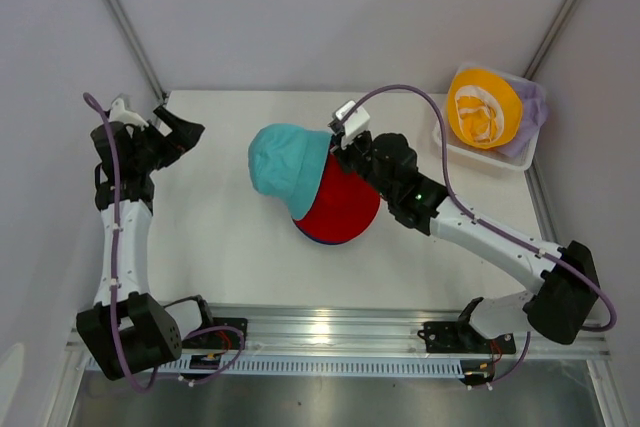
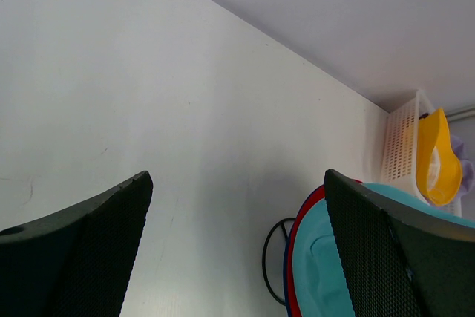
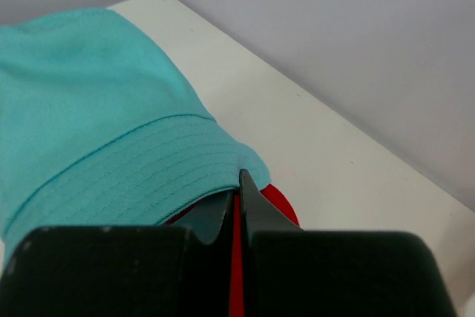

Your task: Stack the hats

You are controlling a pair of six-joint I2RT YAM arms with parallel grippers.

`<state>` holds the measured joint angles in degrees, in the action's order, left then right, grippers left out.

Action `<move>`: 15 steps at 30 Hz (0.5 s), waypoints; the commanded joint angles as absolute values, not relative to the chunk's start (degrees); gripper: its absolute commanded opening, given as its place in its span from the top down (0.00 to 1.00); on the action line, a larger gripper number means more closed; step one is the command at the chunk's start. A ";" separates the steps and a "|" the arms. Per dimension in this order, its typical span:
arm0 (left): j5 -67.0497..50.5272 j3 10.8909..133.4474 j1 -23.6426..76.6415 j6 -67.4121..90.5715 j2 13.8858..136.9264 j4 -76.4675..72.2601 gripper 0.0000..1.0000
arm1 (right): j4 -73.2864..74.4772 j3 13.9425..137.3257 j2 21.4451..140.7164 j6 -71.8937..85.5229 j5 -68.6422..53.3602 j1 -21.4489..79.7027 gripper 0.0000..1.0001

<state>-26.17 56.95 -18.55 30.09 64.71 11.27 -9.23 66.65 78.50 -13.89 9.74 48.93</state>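
The teal hat hangs tilted (image 1: 288, 169) off the red hat, so my left gripper should steady the teal hat's top (image 1: 268, 143) while my right gripper retakes the teal hat's brim to level it.
My right gripper (image 1: 335, 147) (image 3: 241, 180) is shut on the brim of the teal hat (image 1: 285, 169) (image 3: 96, 109). That hat hangs tilted over the left side of the red hat (image 1: 345, 209) (image 3: 278, 202), which lies crown up mid-table. A navy hat's rim (image 2: 286, 272) shows just under the red one (image 2: 297, 235), on a thin black wire frame (image 2: 269, 254). A yellow hat (image 1: 482, 107) and a lavender hat (image 1: 535, 112) lie in the white basket (image 1: 480, 157). My left gripper (image 1: 190, 132) (image 2: 237, 183) stands open at the far left, nothing between its fingers.
The white lattice basket (image 2: 401, 146) stands at the back right corner with the yellow hat (image 2: 434, 157) in it. Grey walls close in the table's back and sides. Bare white table (image 1: 220, 237) lies between the left gripper and the hat pile.
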 commanded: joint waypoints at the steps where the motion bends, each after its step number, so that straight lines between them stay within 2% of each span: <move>1: -28.56 56.60 -18.72 31.03 63.81 8.53 0.01 | -16.25 63.91 73.57 -15.02 13.18 46.15 1.00; 14: -28.48 56.69 -15.91 30.41 62.93 8.35 0.01 | -28.90 46.77 64.61 -15.56 12.05 40.52 1.00; 15: -28.39 56.95 -15.56 30.41 62.84 8.35 0.01 | -30.13 44.50 64.16 -15.38 11.61 40.08 0.96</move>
<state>-27.59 56.71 -16.88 30.09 64.71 10.39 -21.34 47.59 66.74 -15.25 11.51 41.43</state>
